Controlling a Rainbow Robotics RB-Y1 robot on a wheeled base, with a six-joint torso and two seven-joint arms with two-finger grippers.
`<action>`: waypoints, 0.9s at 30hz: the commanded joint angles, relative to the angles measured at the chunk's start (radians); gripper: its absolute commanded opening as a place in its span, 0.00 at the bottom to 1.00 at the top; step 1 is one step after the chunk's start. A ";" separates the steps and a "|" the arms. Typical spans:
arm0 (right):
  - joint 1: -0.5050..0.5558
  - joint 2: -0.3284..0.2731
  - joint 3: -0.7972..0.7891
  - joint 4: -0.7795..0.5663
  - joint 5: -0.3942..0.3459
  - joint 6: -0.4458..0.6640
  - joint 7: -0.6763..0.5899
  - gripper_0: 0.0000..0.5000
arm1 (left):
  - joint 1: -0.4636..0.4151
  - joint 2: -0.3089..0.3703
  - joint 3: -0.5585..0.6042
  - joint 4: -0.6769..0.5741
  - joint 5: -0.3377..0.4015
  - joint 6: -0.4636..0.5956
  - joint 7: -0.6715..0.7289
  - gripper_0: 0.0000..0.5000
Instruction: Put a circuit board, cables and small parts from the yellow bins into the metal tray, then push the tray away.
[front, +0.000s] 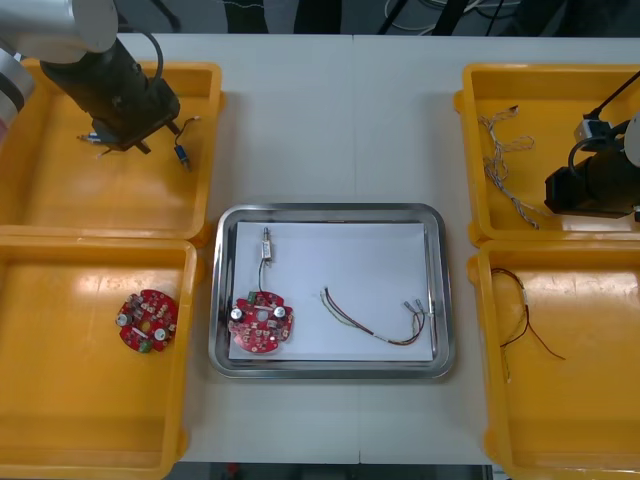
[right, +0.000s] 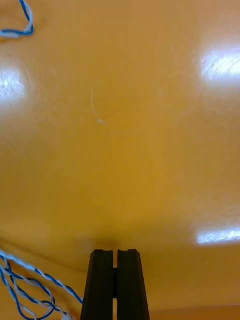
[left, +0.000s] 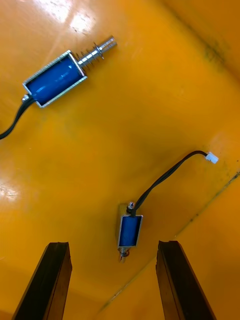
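My gripper will carry the small metal part (front: 181, 157), and the black lead (left: 166, 178) will stay curved and stick out as it does, because the lead runs in a smooth arc out to its white plug.
My left gripper (front: 135, 142) hangs open over the far left yellow bin (front: 60, 200). In the left wrist view its fingers (left: 52, 280) stand wide apart, and a small blue metal part (left: 130, 230) with a black lead lies on the bin floor just beyond the gap between them. A second such part (left: 55, 82) lies farther off. My right gripper (right: 116, 285) is shut on nothing, low over the floor of the far right bin (front: 560, 90), beside twisted blue and white cables (right: 20, 295). The metal tray (front: 330, 365) holds a red circuit board (front: 260, 322), a small metal part (front: 267, 243) and a red and yellow cable (front: 375, 320).
Another circuit board (front: 147, 320) lies in the near left bin (front: 60, 420). A dark cable (front: 525, 315) lies in the near right bin (front: 580, 430). More twisted cable (front: 505, 160) lies left of the right arm (front: 590, 185). Bare table stretches beyond the tray.
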 joint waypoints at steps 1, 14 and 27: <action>-0.059 -0.063 0.010 -0.007 -0.012 0.015 -0.001 0.00 | -0.059 -0.026 -0.057 -0.002 -0.002 -0.032 -0.076 1.00; -0.145 -0.144 0.012 0.086 -0.051 0.015 0.077 0.00 | -0.053 -0.053 -0.098 0.053 -0.001 -0.102 -0.086 1.00; -0.238 -0.179 0.012 0.286 -0.057 -0.052 0.171 0.00 | -0.019 -0.054 -0.115 0.058 0.002 -0.145 -0.104 1.00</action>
